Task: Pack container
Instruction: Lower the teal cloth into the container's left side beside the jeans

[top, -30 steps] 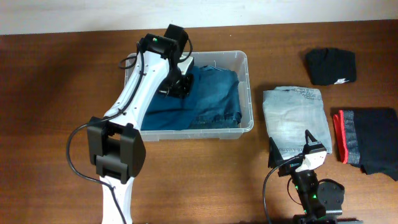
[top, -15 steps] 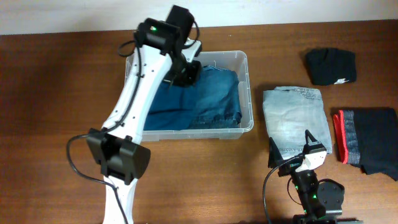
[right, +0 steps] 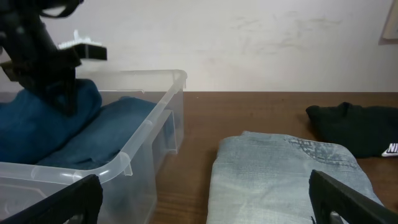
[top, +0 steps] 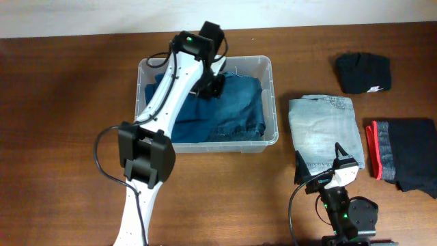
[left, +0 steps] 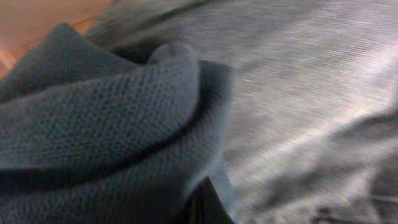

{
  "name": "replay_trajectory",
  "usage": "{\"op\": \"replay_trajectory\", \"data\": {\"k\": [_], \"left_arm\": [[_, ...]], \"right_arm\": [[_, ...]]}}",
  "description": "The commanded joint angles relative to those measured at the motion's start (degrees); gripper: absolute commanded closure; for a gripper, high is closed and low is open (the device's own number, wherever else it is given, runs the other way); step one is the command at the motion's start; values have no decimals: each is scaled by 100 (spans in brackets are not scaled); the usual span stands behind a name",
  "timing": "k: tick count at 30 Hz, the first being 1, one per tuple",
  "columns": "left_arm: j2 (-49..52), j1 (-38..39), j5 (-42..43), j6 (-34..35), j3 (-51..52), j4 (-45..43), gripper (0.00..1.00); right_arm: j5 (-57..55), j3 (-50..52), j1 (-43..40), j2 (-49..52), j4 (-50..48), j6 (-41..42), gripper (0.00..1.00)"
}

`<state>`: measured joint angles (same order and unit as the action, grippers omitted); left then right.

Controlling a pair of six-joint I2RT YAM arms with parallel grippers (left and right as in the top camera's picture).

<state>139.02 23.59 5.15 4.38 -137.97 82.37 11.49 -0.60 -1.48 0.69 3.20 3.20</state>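
Observation:
My left gripper should shift left the blue cloth it presses on with its shut fingers, because the cloth overlaps the jeans [top: 217, 104]. The cloth should go toward the container's opposite end [top: 149, 76], beside the jeans.
The clear plastic container [top: 270, 102] stands at mid table and holds folded dark blue jeans [top: 235, 109]. My left gripper [top: 213, 87] is inside it near the back wall, at a raised fold of blue cloth beside the jeans. In the left wrist view its dark fingertips [left: 202, 205] meet in one point against a bunched fold of blue cloth [left: 93, 124]. My right gripper [top: 328, 174] rests open and empty near the front edge, its fingers wide apart [right: 205, 199] in front of folded light blue jeans [right: 280, 174]. The container's rim [right: 143, 140] shows at the left of the right wrist view.
Light blue jeans [top: 324, 130] lie right of the container. A folded black garment [top: 363, 72] lies at the back right. A dark garment with a red edge [top: 406, 154] lies at the far right. Bare wood lies left of the container.
My left arm has swung right inside the container, from its left half to near the middle of the back wall. The jeans' shape barely changed. The right arm has not moved.

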Motion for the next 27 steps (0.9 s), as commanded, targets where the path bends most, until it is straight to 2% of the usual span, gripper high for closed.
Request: {"op": "replay_trajectory", "data": {"k": [1,7,15,20,25,27], "left_arm": [[162,-310,-271,79,22,-50,99],[240,-557,-409,57,20,-94,99],[227,-490,-387,-269,-310,-24,100],[205,-463,-240,-267,-1086,433,99],[162,-463,-90,-243,-2022,1397,100],[96,-463,-15,-240,-2120,1436,100]], "right_arm": [[-55,28,-44,-48,39,2,1],[-55,28,-44,-48,39,2,1],[-55,28,-44,-48,39,2,1],[-55,28,-44,-48,39,2,2],[-55,28,-44,-48,39,0,1],[-55,28,-44,-48,39,2,1]]}}
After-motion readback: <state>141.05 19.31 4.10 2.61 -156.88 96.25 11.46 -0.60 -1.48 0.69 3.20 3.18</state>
